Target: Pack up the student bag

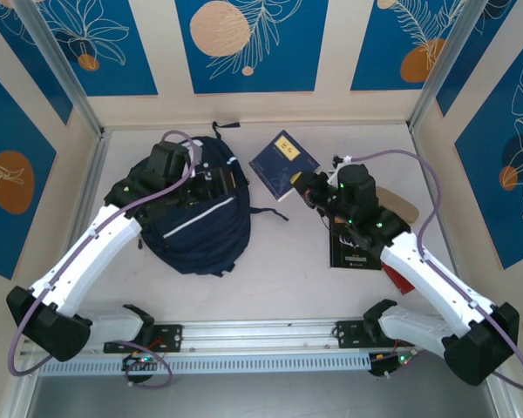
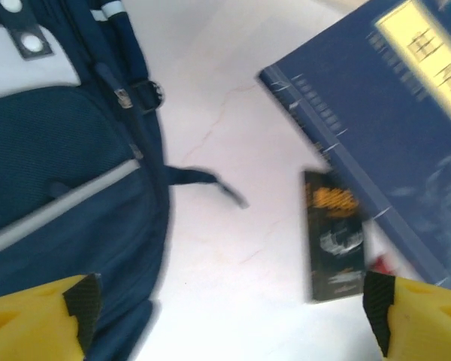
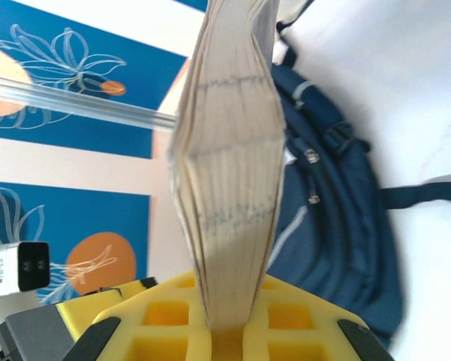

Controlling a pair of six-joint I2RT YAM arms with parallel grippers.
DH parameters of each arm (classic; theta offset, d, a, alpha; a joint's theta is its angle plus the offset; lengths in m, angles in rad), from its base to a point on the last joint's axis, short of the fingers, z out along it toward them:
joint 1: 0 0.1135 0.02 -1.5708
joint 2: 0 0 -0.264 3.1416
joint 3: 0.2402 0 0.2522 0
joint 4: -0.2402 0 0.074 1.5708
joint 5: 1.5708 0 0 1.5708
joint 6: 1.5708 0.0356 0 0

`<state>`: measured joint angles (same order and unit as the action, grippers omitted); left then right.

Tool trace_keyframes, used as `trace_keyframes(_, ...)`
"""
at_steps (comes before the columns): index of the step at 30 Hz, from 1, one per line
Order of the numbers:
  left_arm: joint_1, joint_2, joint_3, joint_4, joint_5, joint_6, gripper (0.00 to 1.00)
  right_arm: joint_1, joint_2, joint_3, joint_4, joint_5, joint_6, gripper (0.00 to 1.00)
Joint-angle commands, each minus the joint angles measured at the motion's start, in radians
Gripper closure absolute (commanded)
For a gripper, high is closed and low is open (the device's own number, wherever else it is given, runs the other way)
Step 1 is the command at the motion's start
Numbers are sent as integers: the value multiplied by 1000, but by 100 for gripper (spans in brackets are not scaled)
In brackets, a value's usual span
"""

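Observation:
My gripper will lift the front flap [image 1: 206,235], and the flap should fold back from a pale inside, because the zipper pull [image 2: 115,86] is far up the student bag's side.
The student bag [image 1: 194,225], a dark navy backpack with a pale stripe, lies flat left of centre on the table. Over its top end hovers my left gripper [image 1: 211,181]; in the left wrist view its yellow fingers [image 2: 37,323] stand wide open with bare table and books in view between them, the student bag [image 2: 60,203] at their left. My right gripper [image 1: 310,186] is shut on the edge of a dark-blue book [image 1: 282,163], held lifted just right of the bag. The right wrist view shows the book's page edge [image 3: 233,188] clamped in that gripper [image 3: 237,331], with the bag [image 3: 338,218] beyond.
A black book [image 1: 352,249] lies on the table under my right arm, with a red item [image 1: 399,280] and a tan flat piece [image 1: 403,209] beside it. Wall panels and metal posts close in the back and sides. A rail [image 1: 261,335] runs along the near edge.

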<state>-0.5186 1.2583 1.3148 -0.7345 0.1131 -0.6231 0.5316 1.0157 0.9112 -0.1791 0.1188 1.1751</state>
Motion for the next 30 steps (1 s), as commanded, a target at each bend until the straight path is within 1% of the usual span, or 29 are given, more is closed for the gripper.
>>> trace_keyframes(1,6,37,18,-190,-58,304,5,-26,-57,-31,-132,64,-94,95)
trace_keyframes(5,5,83,5,-237,-139,394,0,-56,-94,-53,-201,55,-91,95)
trace_keyframes(12,4,170,-13,-269,-160,528,0,-89,-110,-90,-229,20,-60,96)
trace_keyframes(17,-1,241,-3,-299,-201,588,6,-102,-104,-94,-229,4,-63,95)
trace_keyframes(22,-2,334,4,-324,-194,628,16,-108,-108,-103,-233,-1,-48,94)
trace_keyframes(28,-3,419,38,-322,-202,670,19,-112,-110,-115,-233,-11,-32,93)
trace_keyframes(30,-2,439,44,-314,-206,677,24,-113,-112,-115,-234,-13,-28,93)
